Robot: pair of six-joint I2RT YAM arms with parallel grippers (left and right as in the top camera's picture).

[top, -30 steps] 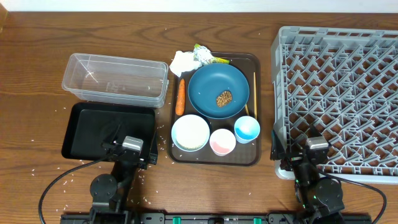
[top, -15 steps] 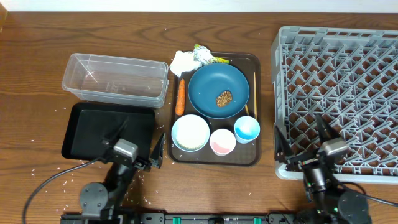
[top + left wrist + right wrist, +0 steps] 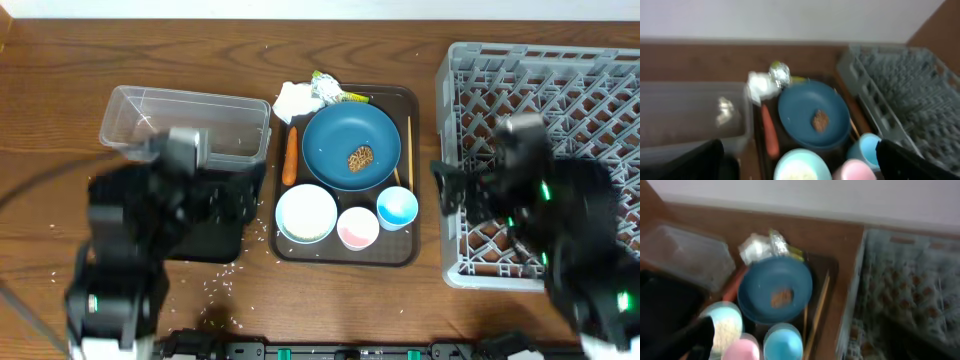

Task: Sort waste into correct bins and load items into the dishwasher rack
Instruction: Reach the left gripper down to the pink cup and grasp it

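The pink cup (image 3: 358,228) is standing upright, and its rim is open to my left gripper's empty fingers. I should go on moving there before they close on its side (image 3: 341,228).
On the brown serving tray (image 3: 404,255) sit the dark blue plate (image 3: 340,135) with a brown food lump (image 3: 361,158), the carrot (image 3: 291,157), the white bowl (image 3: 306,213), the pink cup (image 3: 358,228), the blue cup (image 3: 397,208) and the chopsticks (image 3: 409,140). The tissue (image 3: 293,100) and the wrapper (image 3: 338,95) lie at its far edge. My left gripper (image 3: 242,198) (image 3: 800,147) is open and empty, raised left of the tray. My right gripper (image 3: 450,195) is raised at the grey rack's (image 3: 560,90) left edge; both its fingers show in the blurred wrist view.
The clear tub (image 3: 190,120) stands at the left. The black tray (image 3: 215,238) in front of it is mostly hidden by my left arm. Rice grains (image 3: 215,285) are scattered on the wooden table near the front left.
Both arms have risen from the table's front edge and moved forward, the left over the black tray, the right over the rack's left side. No object has moved.
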